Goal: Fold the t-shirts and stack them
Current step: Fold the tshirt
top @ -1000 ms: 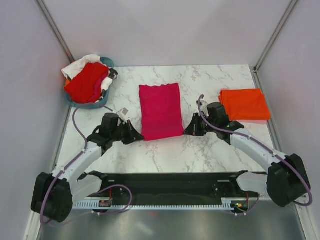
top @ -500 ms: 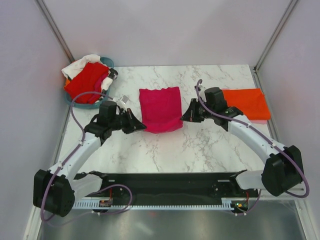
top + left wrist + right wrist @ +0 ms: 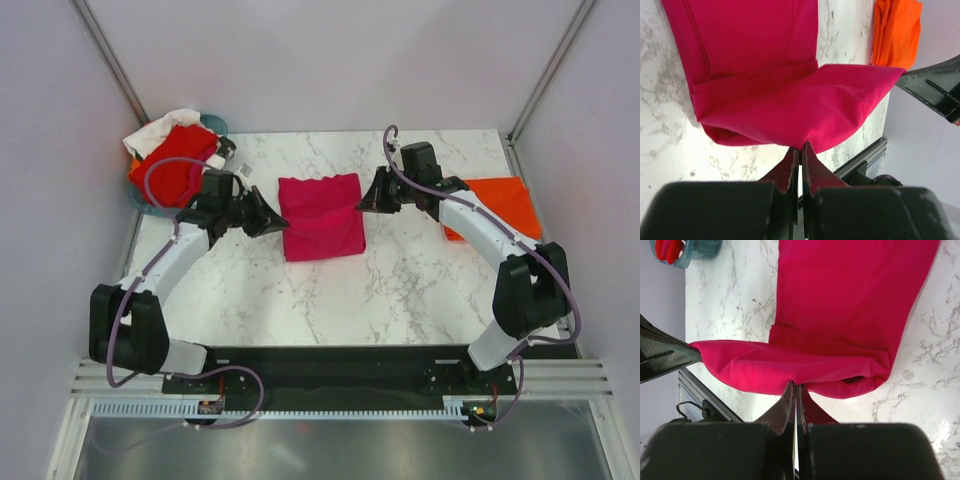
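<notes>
My right gripper should keep going to the t-shirt's far edge point(image 3: 347, 178) and let go of the hem's corner there, because the lifted hem point(image 3: 323, 217) reaches across the magenta-pink t-shirt from side to side.
A magenta-pink t-shirt point(image 3: 320, 225) lies mid-table, folded narrow, with its near hem lifted and carried back over itself. My left gripper point(image 3: 283, 222) is shut on the hem's left corner, and in the left wrist view point(image 3: 801, 147) the cloth point(image 3: 755, 50) is pinched between the tips. My right gripper point(image 3: 362, 203) is shut on the hem's right corner; the right wrist view point(image 3: 796, 386) shows the magenta cloth point(image 3: 850, 290) clamped the same way. A folded orange t-shirt point(image 3: 505, 200) lies at the right, partly hidden by the right arm. Red point(image 3: 175, 165) and white point(image 3: 150, 135) t-shirts are heaped at the far left.
A teal basket point(image 3: 140, 200) at the far left corner holds the red and white heap. Grey walls close in the table on the left, right and far sides. The right arm's forearm crosses over the orange t-shirt's left edge.
Both grippers have moved away from the bases toward the far side, carrying the magenta shirt's near hem up and over. The shirt's outline on the table is now shorter.
</notes>
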{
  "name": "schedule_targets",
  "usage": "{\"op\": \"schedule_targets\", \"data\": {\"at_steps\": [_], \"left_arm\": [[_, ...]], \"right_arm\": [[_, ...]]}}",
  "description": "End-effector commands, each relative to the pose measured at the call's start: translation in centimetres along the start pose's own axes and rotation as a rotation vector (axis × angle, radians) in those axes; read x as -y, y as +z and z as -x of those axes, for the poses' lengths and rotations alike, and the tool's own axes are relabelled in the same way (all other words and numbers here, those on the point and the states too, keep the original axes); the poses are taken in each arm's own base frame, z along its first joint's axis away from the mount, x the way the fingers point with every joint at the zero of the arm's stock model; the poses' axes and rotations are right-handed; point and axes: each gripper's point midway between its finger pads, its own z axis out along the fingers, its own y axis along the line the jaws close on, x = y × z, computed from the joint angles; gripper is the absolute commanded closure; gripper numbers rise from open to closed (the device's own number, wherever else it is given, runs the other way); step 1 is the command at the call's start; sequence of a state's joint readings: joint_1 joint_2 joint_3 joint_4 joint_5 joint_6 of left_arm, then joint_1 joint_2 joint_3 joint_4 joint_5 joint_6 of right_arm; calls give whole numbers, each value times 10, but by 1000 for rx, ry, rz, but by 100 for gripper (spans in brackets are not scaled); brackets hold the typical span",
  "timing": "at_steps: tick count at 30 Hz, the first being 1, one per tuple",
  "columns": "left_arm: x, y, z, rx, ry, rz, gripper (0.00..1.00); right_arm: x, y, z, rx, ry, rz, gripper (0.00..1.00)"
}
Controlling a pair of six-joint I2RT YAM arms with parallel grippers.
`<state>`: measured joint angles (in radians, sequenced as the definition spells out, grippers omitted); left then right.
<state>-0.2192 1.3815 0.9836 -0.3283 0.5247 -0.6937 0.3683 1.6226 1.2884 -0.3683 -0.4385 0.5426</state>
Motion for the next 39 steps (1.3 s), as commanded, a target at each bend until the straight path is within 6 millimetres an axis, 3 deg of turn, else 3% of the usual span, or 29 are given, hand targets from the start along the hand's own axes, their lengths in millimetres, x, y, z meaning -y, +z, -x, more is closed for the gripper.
{"op": "schedule_targets", "data": {"at_steps": [1,5,17,26,36,39], "left_arm": [[11,3,32,48,43,-15,98],[13,14,55,61,37,-10,98],[2,52,99,62,-4,12,98],[5,58,129,94,-21,-3,98],[-17,86,157,102,-53,25,98],[-29,103,166,95,-75,32,96]], "right_arm": [[-8,7,26,28,-7,32,100],[-3,16,44,39,13,34,100],[9,41,90,59,54,50,100],[12,59,113,75,60,71,100],[36,98,128,60,97,77,100],[44,112,134,60,109,82,100]]}}
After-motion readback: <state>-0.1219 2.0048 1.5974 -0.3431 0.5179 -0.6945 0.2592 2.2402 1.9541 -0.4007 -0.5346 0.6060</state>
